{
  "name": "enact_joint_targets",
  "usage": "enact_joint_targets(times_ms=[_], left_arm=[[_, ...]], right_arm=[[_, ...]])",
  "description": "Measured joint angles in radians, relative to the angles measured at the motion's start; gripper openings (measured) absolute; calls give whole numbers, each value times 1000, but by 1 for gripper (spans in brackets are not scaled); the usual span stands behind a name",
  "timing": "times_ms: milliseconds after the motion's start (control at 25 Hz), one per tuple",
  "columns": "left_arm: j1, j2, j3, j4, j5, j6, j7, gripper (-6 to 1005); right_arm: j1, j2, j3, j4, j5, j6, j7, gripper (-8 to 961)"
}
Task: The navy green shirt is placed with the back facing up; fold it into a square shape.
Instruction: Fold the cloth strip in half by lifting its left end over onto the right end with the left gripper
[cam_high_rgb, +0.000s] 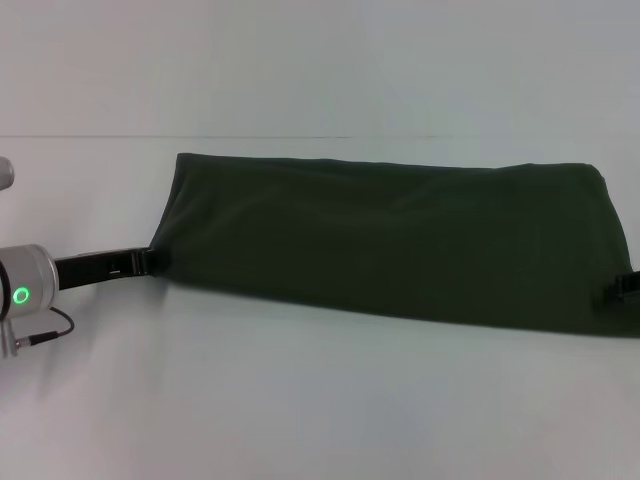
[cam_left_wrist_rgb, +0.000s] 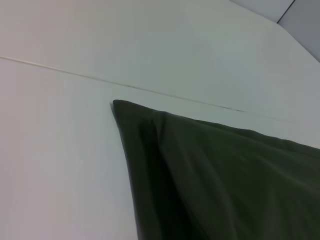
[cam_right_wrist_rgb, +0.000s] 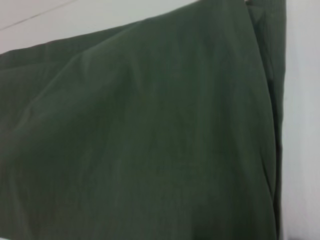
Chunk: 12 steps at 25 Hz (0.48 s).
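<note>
Next, I drag the shirt toward the clear front (cam_high_rgb: 310, 430) with both grippers and level the shirt's near edge (cam_high_rgb: 300, 302), which slants farther back at my left gripper, before opening.
The navy green shirt (cam_high_rgb: 390, 240) lies as a long dark olive band across the white table, plain side up. Its near edge runs taut and straight between my two grippers, with a shadow under it. My left gripper (cam_high_rgb: 148, 262) is shut on the shirt's near left corner. At the picture's right edge, my right gripper (cam_high_rgb: 626, 286) is open at the near right corner, and only a small black part of it shows. In the left wrist view the shirt (cam_left_wrist_rgb: 220, 175) shows its far left corner. The shirt (cam_right_wrist_rgb: 140, 135) fills the right wrist view.
The white table (cam_high_rgb: 300, 400) runs wide in front of the shirt and to its left. A thin seam line (cam_high_rgb: 200, 137) crosses the table behind the shirt. My left arm's silver wrist with a green ring light (cam_high_rgb: 22, 294) sits at the left edge.
</note>
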<state>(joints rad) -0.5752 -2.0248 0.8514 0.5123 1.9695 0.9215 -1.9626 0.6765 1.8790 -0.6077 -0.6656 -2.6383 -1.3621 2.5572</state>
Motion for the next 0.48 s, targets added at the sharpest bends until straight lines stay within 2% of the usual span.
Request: enact_joint_targets(times_ms=[480], left_arm=[[-2, -7, 0, 6, 0, -3, 1, 60]], right_arm=[[-4, 11, -1, 40, 0, 45, -23, 849]])
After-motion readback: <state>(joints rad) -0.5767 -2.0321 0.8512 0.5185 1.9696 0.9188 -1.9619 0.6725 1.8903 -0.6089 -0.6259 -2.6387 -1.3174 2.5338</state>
